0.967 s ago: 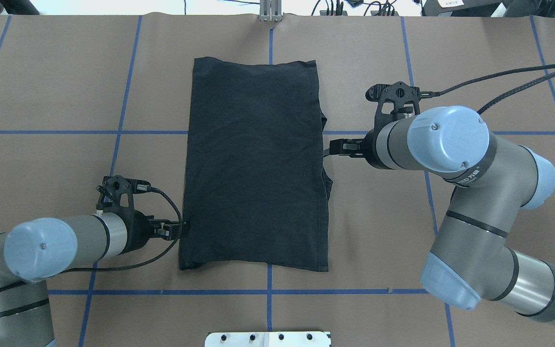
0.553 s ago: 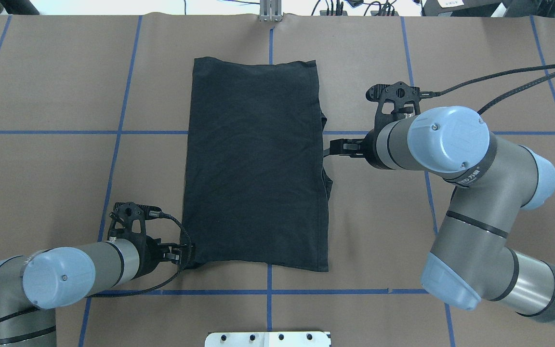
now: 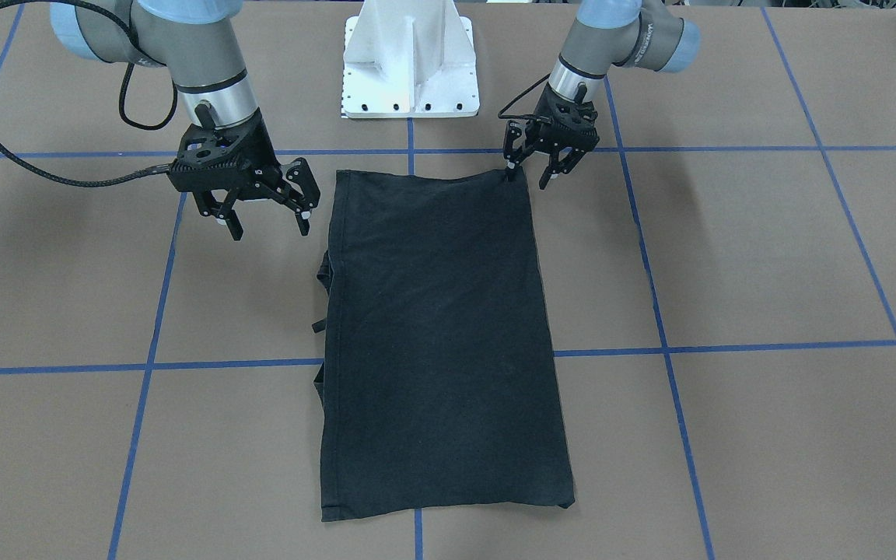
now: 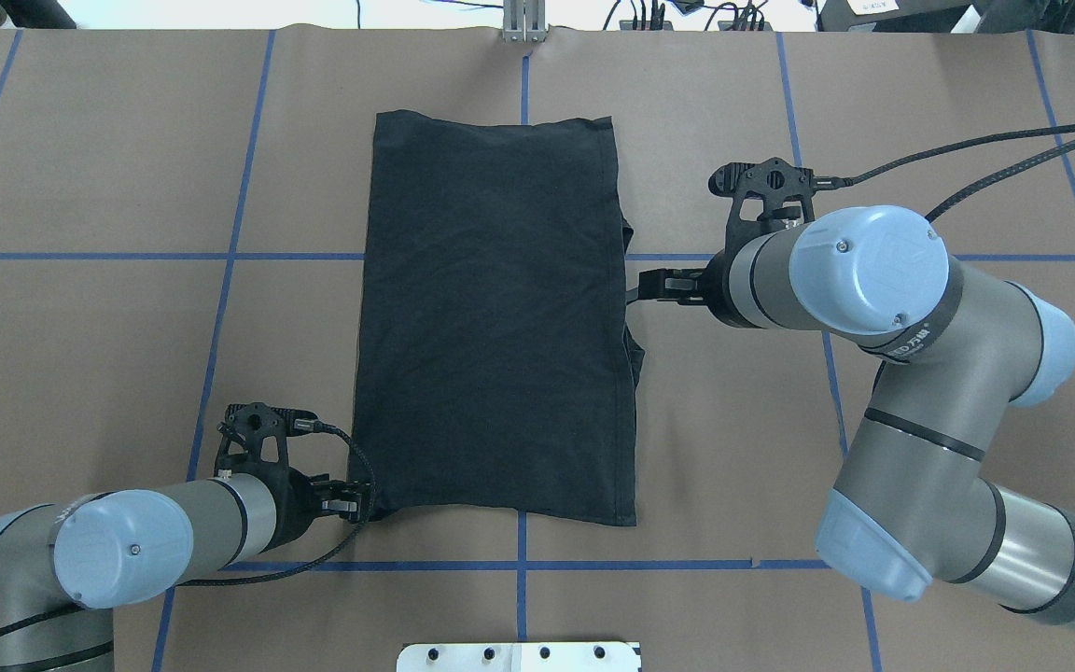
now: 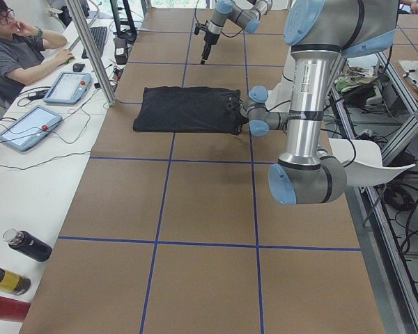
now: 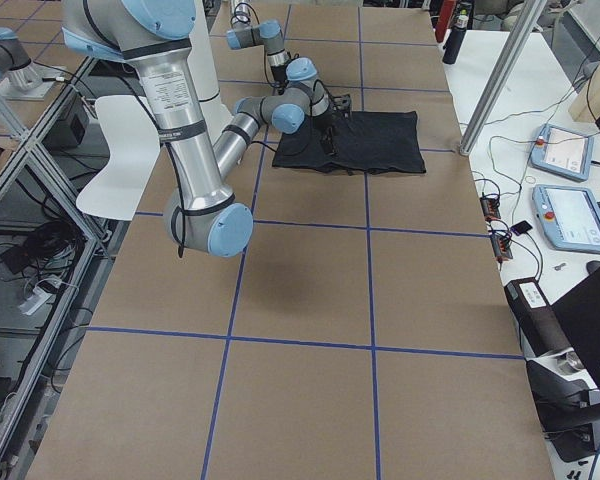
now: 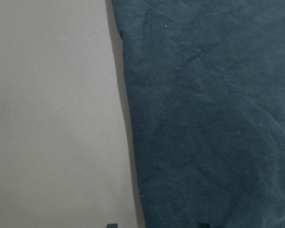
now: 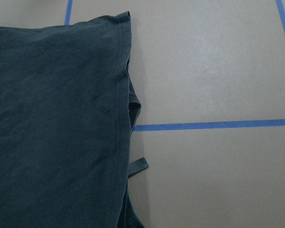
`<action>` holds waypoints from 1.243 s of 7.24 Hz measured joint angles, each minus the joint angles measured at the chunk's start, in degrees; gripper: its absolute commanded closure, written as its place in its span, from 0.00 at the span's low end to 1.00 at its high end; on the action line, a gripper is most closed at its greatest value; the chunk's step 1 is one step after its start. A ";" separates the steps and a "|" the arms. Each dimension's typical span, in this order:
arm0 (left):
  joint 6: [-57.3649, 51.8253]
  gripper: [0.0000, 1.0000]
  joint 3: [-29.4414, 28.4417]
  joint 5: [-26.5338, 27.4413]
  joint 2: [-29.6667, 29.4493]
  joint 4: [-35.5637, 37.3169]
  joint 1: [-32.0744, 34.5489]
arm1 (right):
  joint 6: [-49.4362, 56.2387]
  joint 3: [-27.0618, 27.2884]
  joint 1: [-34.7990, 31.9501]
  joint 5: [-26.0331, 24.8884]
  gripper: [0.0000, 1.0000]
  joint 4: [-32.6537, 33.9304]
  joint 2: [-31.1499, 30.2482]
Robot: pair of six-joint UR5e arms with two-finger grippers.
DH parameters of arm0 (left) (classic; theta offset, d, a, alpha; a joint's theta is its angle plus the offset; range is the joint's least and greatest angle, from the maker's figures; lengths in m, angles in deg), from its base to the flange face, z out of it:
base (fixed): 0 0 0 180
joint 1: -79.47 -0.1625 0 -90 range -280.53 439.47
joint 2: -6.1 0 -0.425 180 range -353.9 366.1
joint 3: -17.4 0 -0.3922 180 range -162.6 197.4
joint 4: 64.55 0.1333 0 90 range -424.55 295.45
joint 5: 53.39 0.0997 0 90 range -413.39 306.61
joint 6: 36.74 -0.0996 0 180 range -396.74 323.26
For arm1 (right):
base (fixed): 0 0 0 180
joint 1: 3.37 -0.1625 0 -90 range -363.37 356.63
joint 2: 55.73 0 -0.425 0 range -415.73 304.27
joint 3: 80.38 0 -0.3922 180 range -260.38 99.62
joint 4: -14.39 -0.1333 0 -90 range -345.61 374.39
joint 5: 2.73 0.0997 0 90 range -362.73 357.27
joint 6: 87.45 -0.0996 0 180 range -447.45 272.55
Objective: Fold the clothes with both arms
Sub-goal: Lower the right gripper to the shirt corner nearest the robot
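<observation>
The black T-shirt is lying flat and loose on brown paper, so its far end will slide toward the robot when the robot pulls the T-shirt's near corners.
The black T-shirt lies flat on the brown table, folded into a long rectangle, with sleeve fabric poking out along its right edge. No graphic shows. My left gripper is open and low at the shirt's near-left corner. In the left wrist view one fingertip is over the paper and the other over the shirt. My right gripper is open and hovers just off the shirt's right edge, holding nothing.
The white pedestal base stands at the table's near edge behind the shirt. Blue tape lines grid the brown paper. A person sits at a side table with tablets and bottles.
My left arm has slid along the shirt's left edge toward the robot and now sits at the near-left corner. The right arm and the shirt have not moved.
</observation>
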State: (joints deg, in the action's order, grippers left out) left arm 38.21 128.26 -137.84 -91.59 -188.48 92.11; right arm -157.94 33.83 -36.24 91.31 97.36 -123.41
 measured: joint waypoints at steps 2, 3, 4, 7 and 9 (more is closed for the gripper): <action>0.10 0.40 0.06 -0.28 -0.60 0.02 -0.42 | 0.01 0.01 0.00 0.06 0.00 -0.02 0.00; 0.15 0.41 -0.03 -0.38 -1.09 0.06 -0.53 | 0.01 0.06 0.00 0.08 0.00 -0.06 0.00; 0.18 0.41 -0.13 -0.43 -1.32 0.10 -0.56 | 0.01 0.08 0.00 0.08 0.00 -0.07 0.00; 0.19 0.41 -0.70 -0.47 -1.26 0.19 -0.59 | -0.01 0.05 0.03 0.09 0.00 -0.09 0.00; 0.24 0.63 -1.20 -0.55 -1.42 0.20 -0.62 | -0.07 0.05 0.13 0.09 0.00 -0.07 0.02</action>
State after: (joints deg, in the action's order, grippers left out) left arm 38.45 127.06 -138.39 -93.01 -188.28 91.48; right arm -158.01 33.88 -36.11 91.40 97.29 -123.39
